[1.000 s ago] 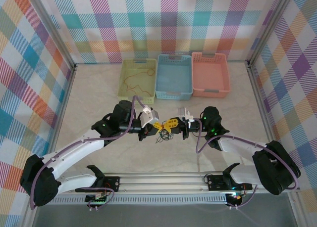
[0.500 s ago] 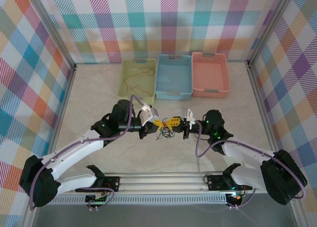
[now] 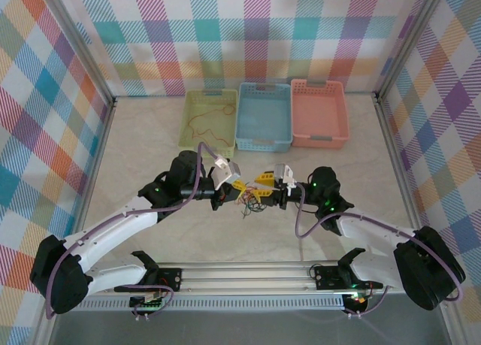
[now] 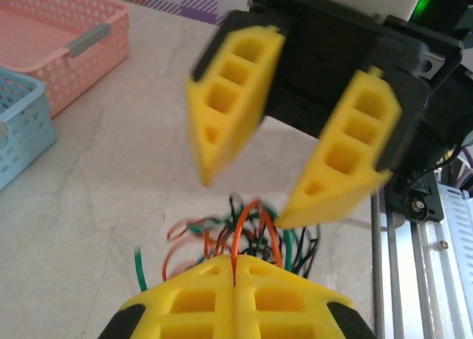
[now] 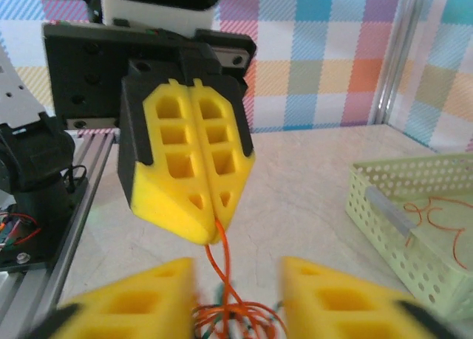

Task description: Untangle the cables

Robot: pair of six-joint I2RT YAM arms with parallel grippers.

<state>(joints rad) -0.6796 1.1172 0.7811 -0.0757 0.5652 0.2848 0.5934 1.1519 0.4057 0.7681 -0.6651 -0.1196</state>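
The red-orange wire still runs down into the tangle (image 3: 252, 204) beneath my right gripper, so my left gripper should pull the wire up and toward the green basket (image 3: 209, 119).
The cables (image 3: 252, 201) are a small tangle of red-orange, dark green and black wires hanging in the air between my two grippers. My left gripper (image 3: 239, 186) is shut on one red-orange wire (image 4: 238, 243), which rises from the tangle (image 4: 255, 235) into its closed fingertips (image 4: 234, 261). In the right wrist view that wire (image 5: 219, 261) hangs from the left gripper (image 5: 213, 234) down to the bundle (image 5: 236, 318). My right gripper (image 3: 261, 186) stands open just above the tangle with nothing between its fingers (image 5: 129, 303). Its spread fingers (image 4: 341, 158) face the left wrist camera.
Three baskets stand in a row at the back: a green one (image 3: 191, 131) with a loose red-orange wire (image 3: 207, 119) inside, a blue one (image 3: 264, 140) and a pink one (image 3: 319, 139). The metal rail (image 3: 248, 273) with the arm bases runs along the near edge.
My right gripper has gone from shut to open and sits close to the left gripper again. The left gripper has stayed shut on its wire.
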